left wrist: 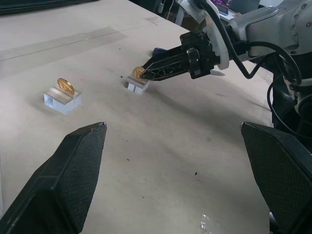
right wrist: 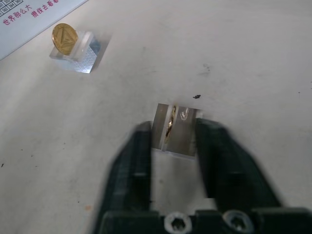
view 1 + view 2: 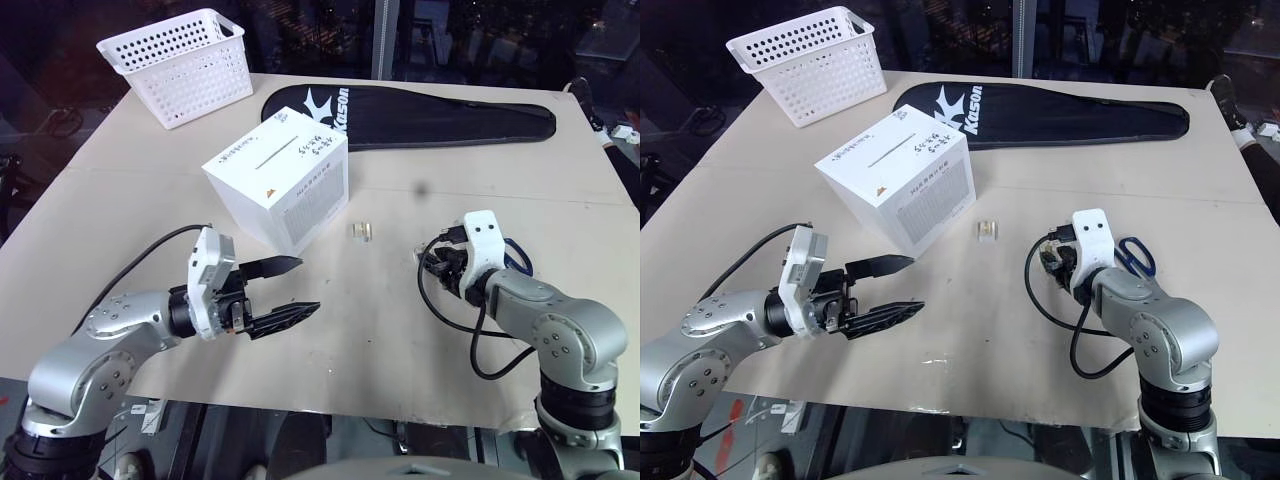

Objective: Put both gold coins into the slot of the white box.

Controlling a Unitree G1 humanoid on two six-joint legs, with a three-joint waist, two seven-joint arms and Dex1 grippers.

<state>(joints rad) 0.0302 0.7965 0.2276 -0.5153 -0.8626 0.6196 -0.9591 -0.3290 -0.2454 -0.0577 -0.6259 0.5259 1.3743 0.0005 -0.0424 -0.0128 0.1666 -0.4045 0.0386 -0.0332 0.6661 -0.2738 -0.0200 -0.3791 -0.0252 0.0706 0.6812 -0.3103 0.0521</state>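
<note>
Next, my right gripper lifts the gold coin (image 2: 170,123) between its fingers and passes it over, because the white box's slot (image 3: 276,152) is on my left gripper's side.
The white box (image 3: 275,185) stands at mid-table with its dark slot (image 3: 277,152) on top. To its right, one gold coin (image 2: 64,37) stands upright in a small clear case (image 3: 361,231). The second gold coin (image 2: 170,124) stands edge-on in another clear case, between the fingers of my right gripper (image 2: 174,127). Those fingers flank the case with a gap on each side of the coin. My left gripper (image 3: 308,285) is open and empty, in front of the box and pointing right.
A white perforated basket (image 3: 180,65) sits at the far left corner. A black racket cover (image 3: 420,115) lies along the back. Blue scissors (image 3: 1132,255) rest by my right wrist. The table's front edge (image 3: 330,408) is close below both arms.
</note>
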